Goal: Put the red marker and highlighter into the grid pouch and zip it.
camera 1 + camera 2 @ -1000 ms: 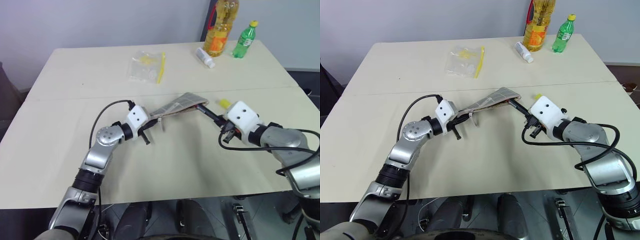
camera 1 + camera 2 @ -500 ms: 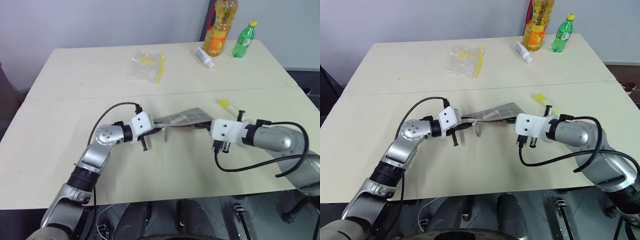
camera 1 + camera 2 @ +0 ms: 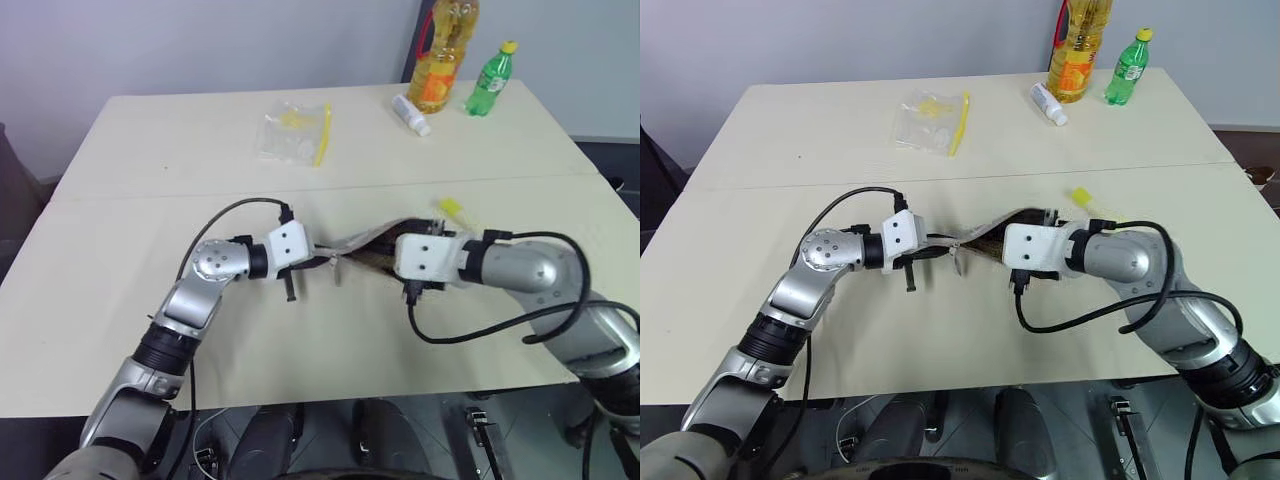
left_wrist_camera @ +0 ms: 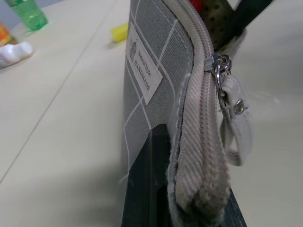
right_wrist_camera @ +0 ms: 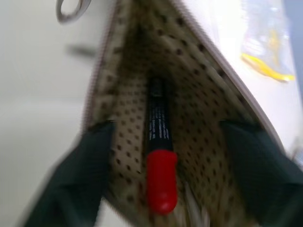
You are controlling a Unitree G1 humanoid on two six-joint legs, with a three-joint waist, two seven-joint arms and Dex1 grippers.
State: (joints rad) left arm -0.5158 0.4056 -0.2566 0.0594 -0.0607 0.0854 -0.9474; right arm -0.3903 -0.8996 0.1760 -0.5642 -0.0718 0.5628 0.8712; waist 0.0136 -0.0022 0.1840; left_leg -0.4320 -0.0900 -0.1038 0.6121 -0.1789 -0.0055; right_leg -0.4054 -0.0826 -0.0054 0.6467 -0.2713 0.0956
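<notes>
The highlighter [image 3: 450,206] should slip in next to the red marker when I push it into the grid pouch, since the dotted lining shows free space [image 5: 198,137] beside that marker.
The grid pouch [image 3: 362,243] hangs just above the table's middle, stretched between my two grippers. My left gripper [image 3: 318,260] is shut on its closed zipper end, with the pull [image 4: 234,118] dangling beside it. My right gripper [image 5: 164,126] is open, its fingers [image 5: 90,175] spread wide at the pouch's open mouth. The red marker [image 5: 158,161] lies loose inside against the dotted lining, between the fingers and apart from both. The pale yellow highlighter [image 3: 449,208] lies on the table just behind my right hand.
At the back of the table [image 3: 150,330] lie a clear plastic bag [image 3: 295,132] with a yellow strip, a small white bottle [image 3: 411,114], an oil bottle [image 3: 438,60] and a green bottle [image 3: 488,78].
My right gripper carried the marker leftward into the pouch mouth, rolled, and opened, letting go of it inside. The left gripper kept its hold and the pouch's mouth spread wider.
</notes>
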